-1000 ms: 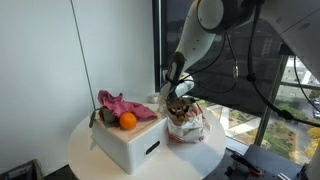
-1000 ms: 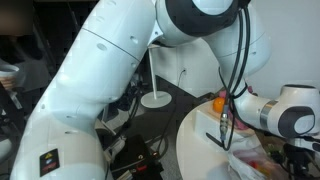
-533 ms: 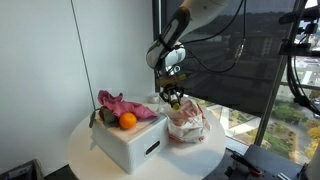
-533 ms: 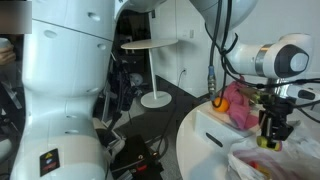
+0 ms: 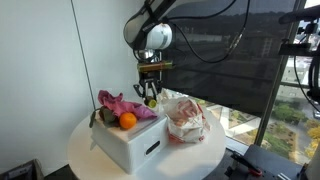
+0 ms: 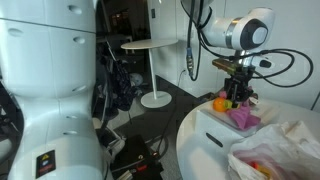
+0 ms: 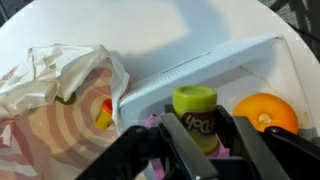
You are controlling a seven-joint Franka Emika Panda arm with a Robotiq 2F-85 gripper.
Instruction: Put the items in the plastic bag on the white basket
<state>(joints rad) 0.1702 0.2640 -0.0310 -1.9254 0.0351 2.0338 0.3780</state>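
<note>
The yellow-green tub (image 5: 150, 102) is hanging over the free spot (image 5: 146, 122) beside the orange in the white basket. I should move my gripper down next until the tub sits there.
My gripper (image 7: 198, 140) is shut on a small yellow-green tub with a red label (image 7: 197, 117) and holds it over the white basket (image 7: 200, 70). In both exterior views the gripper (image 5: 149, 96) (image 6: 237, 96) hangs above the basket (image 5: 130, 143) (image 6: 213, 128). The basket holds an orange (image 5: 127, 121) (image 7: 266, 112) and a pink cloth (image 5: 118, 103) (image 6: 243, 118). The crumpled white plastic bag (image 5: 186, 120) (image 6: 280, 155) (image 7: 55, 100) lies beside the basket with colourful items inside.
The basket and bag sit on a round white table (image 5: 85, 150) with edges close by. A dark window blind (image 5: 230, 50) and a window are behind. A white robot body (image 6: 60, 90) fills the near side of an exterior view.
The gripper has lifted the tub out of the plastic bag and carried it sideways from over the bag to over the white basket.
</note>
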